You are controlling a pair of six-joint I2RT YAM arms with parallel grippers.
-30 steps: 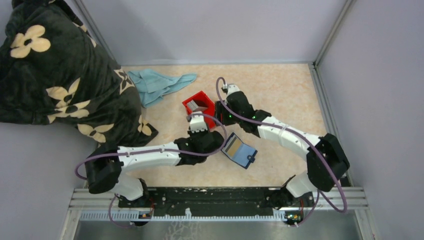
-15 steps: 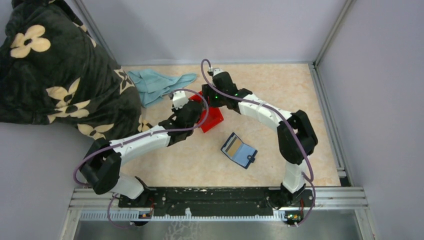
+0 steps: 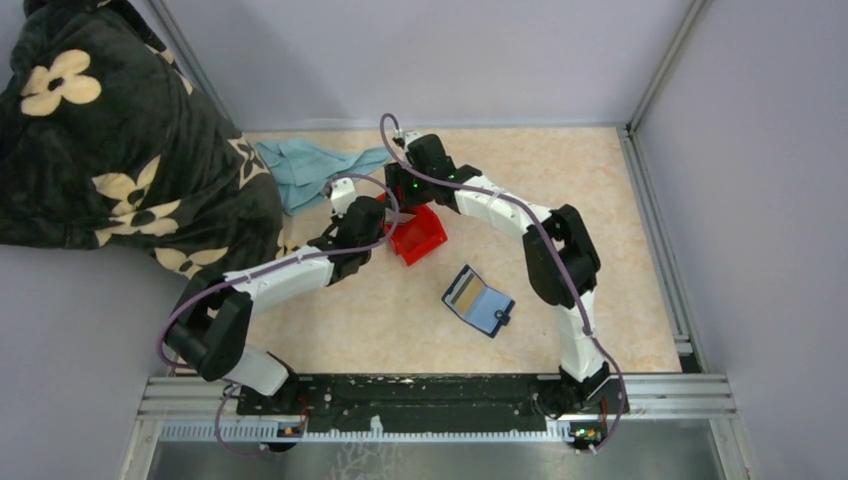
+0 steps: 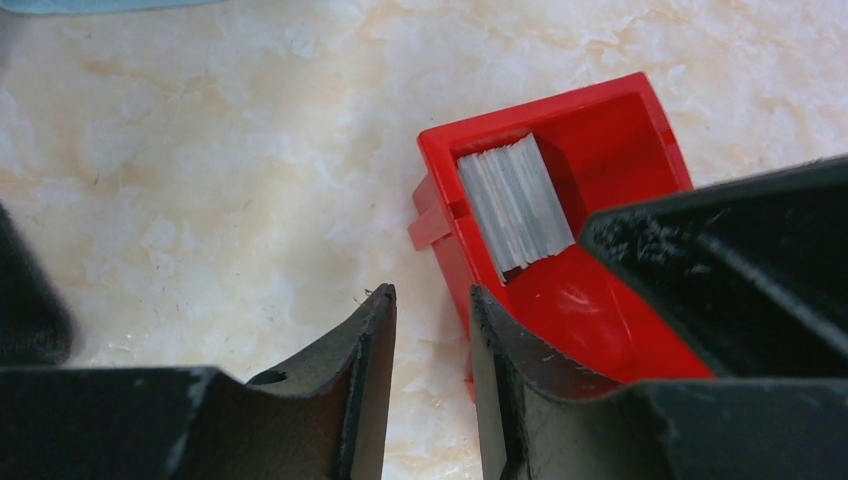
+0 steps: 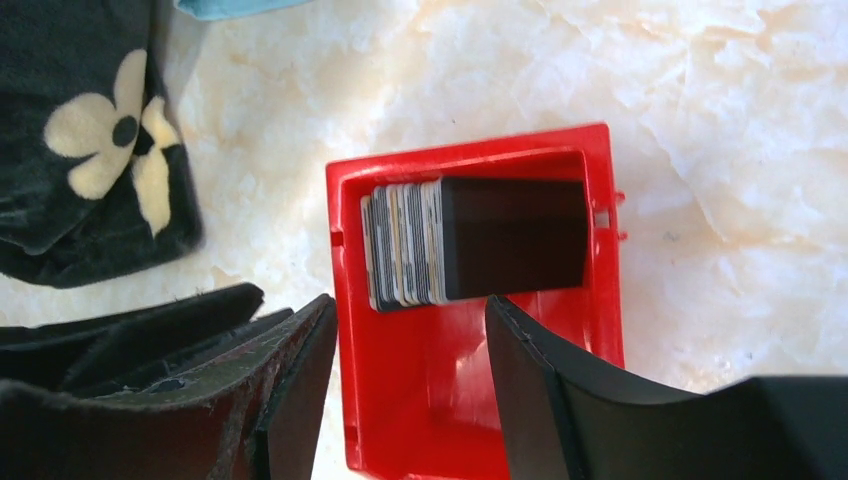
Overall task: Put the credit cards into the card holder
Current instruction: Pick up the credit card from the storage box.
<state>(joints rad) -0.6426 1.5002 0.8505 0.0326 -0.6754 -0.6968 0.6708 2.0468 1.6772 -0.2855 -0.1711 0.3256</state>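
Note:
I should go on moving my open right gripper toward the dark card [image 5: 446, 275], then close it and slide the card with my fingertips, as the card's broad face is turned toward them.
The credit cards [image 5: 405, 245] stand on edge as a stack inside a red bin [image 5: 450, 400], a dark card [image 5: 515, 235] facing out. In the left wrist view the same cards [image 4: 515, 200] look greyish-white. My right gripper [image 5: 410, 330] is open and hovers above the bin. My left gripper [image 4: 430, 310] is open by a narrow gap at the bin's [image 4: 600, 310] outer wall, holding nothing. The card holder [image 3: 478, 300] lies open on the table, navy with a blue inside, and a tan card [image 3: 461, 291] sits on its left half.
A light blue cloth [image 3: 315, 170] lies at the back left. A dark floral blanket [image 3: 110, 140] covers the left side, and its corner [image 5: 90, 180] comes close to the bin. Grey walls enclose the marble-patterned table [image 3: 560, 180].
Both arms have swung toward the back left, away from the card holder, and now meet over the red bin. The card holder has stayed put.

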